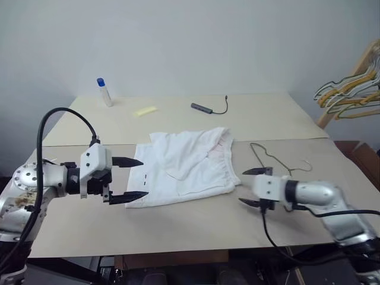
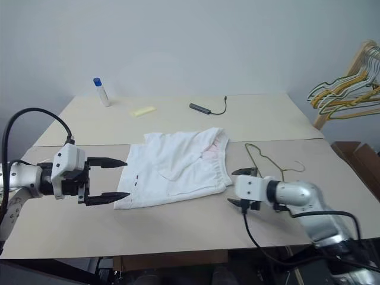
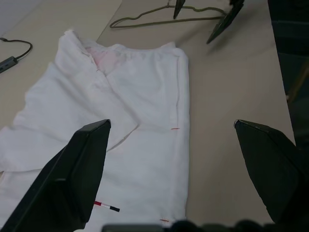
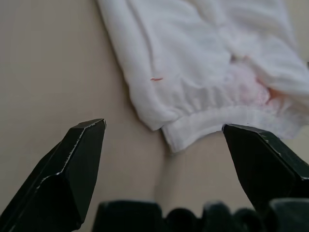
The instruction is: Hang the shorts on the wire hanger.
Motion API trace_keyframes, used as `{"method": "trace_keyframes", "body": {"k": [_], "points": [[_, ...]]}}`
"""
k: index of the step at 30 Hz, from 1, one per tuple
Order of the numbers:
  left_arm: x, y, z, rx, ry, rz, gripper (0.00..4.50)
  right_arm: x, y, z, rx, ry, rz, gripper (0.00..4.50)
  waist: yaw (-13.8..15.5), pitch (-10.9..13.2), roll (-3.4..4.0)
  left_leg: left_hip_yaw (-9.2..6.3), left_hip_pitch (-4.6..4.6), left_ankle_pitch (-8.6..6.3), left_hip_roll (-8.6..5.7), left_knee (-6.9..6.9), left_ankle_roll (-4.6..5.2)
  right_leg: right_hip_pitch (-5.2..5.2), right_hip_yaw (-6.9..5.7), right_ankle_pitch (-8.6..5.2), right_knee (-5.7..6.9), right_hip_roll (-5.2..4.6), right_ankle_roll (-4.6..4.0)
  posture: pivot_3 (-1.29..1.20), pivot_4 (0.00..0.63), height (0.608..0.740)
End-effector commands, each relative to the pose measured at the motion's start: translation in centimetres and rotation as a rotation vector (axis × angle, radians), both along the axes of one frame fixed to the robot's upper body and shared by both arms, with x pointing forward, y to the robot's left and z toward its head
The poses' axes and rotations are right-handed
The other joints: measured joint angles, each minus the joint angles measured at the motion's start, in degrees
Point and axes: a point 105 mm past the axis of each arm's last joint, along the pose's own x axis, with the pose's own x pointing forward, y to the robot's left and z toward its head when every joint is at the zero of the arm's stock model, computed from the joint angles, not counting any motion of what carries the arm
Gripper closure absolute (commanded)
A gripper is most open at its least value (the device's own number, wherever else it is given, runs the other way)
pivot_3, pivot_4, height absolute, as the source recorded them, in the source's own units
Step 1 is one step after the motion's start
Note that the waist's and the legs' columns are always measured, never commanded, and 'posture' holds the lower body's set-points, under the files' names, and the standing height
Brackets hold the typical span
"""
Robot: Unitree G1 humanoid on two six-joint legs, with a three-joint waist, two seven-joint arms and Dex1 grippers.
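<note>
The white shorts will open out into both legs when I lift them high by their near edge and fling them back down, because a loose flap is folded over the middle.
The white shorts lie crumpled flat in the middle of the table, their gathered, pink-tinted waistband toward the right and small red and dark marks near the left hem. To their right the thin olive wire hanger lies flat on the table. My left gripper hovers open just left of the shorts' hem, empty. On the other side my right gripper is open and empty, pointing at the waistband corner, with the hanger just behind it.
At the back of the beige table stand a white bottle with a blue cap, a yellow slip and a grey adapter with a black cable. Several hangers hang on a wooden rack at the far right.
</note>
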Motion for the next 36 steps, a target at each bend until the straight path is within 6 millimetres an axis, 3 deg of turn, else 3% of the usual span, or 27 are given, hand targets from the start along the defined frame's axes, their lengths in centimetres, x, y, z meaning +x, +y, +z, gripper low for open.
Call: {"method": "trace_keyframes", "body": {"k": [1,3,7,17,22,29,32,36], "points": [[0.0,-0.2,0.6,0.008,-0.035,-0.011,0.05,2.7,0.1,-0.2,-0.093,-0.133,-0.032,0.0,-0.29,0.0,0.0,0.02,-0.01,0.0,0.0,0.0,0.0,-0.03,0.03,0.0,0.02,0.0,0.0,-0.03,0.0,0.74],[-0.1,-0.2,0.5,0.016,-0.035,-0.008,0.05,4.1,0.3,-0.5,-0.115,-0.168,-0.056,0.0,-0.61,0.0,-0.01,0.02,0.02,0.0,0.0,0.0,0.0,-0.01,0.04,0.02,0.04,0.02,-0.03,-0.03,0.0,0.74],[-0.3,0.0,-0.2,0.062,-0.046,-0.006,0.0,4.7,1.6,-0.5,-0.089,-0.171,-0.022,0.88,-0.6,0.0,-0.01,0.02,0.04,0.0,0.01,0.0,0.0,0.0,0.08,0.09,0.06,0.04,-0.14,-0.01,0.0,0.74],[-0.5,0.9,-4.1,0.276,-0.073,0.021,0.0,3.9,2.3,0.0,-0.068,-0.181,0.058,4.44,-0.39,0.0,0.0,0.02,0.04,0.0,0.01,0.0,0.01,-0.02,0.08,0.21,0.08,0.04,-0.34,0.0,0.0,0.74],[-0.2,2.7,-8.6,0.586,-0.18,-0.036,0.0,4.1,2.1,0.5,-0.052,-0.187,0.039,4.48,-0.38,0.01,0.01,0.04,0.04,0.0,0.01,0.0,0.0,-0.03,0.09,0.24,0.08,0.04,-0.4,-0.01,0.0,0.74],[1.9,3.1,-11.8,0.723,-0.21,-0.046,0.0,3.8,2.6,1.2,-0.033,-0.189,0.055,4.48,0.43,-0.06,0.16,0.09,0.11,0.0,0.0,0.0,0.01,0.06,0.07,0.22,0.09,0.0,-0.32,-0.02,0.0,0.74],[2.8,3.8,-12.6,0.771,-0.2,-0.024,0.59,3.8,3.0,1.8,-0.008,-0.2,0.052,4.5,0.54,-0.27,0.52,0.14,0.27,0.0,0.0,0.0,0.01,0.18,0.11,0.17,0.11,0.01,-0.24,-0.02,0.0,0.74],[4.5,4.2,-12.6,0.773,-0.225,0.044,1.78,3.6,3.1,1.8,-0.001,-0.195,0.058,4.5,0.77,-0.37,0.68,0.14,0.59,0.01,0.0,-0.02,0.02,0.32,0.24,0.04,0.25,0.1,-0.02,-0.01,0.0,0.74]]}}
